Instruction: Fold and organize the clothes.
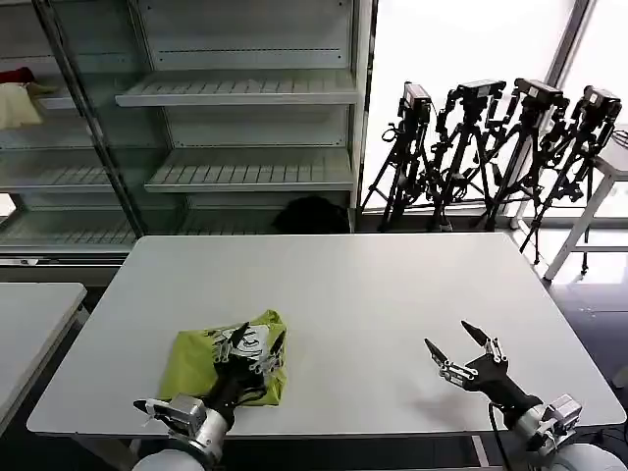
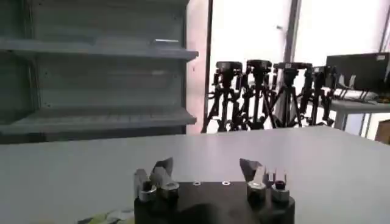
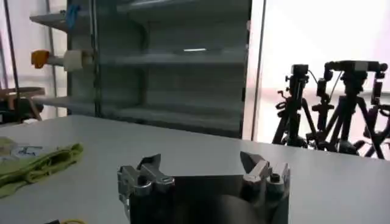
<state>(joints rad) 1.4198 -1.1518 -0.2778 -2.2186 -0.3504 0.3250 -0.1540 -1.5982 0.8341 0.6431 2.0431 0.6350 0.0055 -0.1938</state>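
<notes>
The white print [image 1: 253, 340] is facing up on the compact T-shirt. I expect the lime yellow-green T-shirt [image 1: 192, 363] to stay a neat rectangle and hide its print when I fold it over.
The lime yellow-green T-shirt [image 1: 201, 358] lies folded into a compact bundle on the white table [image 1: 353, 294], near the front left edge. My left gripper [image 1: 257, 339] hovers just over the bundle's right part, open, with nothing between its fingers. In the left wrist view the open left gripper [image 2: 207, 170] points across bare tabletop. My right gripper [image 1: 449, 341] stands open over the bare table at the front right, well away from the shirt. The right wrist view shows the open right gripper [image 3: 200, 164] and the shirt [image 3: 36, 164] off to one side.
Grey metal shelving [image 1: 235, 93] stands behind the table. Several black camera tripods [image 1: 491, 147] cluster at the back right. A second white table [image 1: 29, 324] sits to the left, and another table's corner [image 1: 613, 162] at the far right.
</notes>
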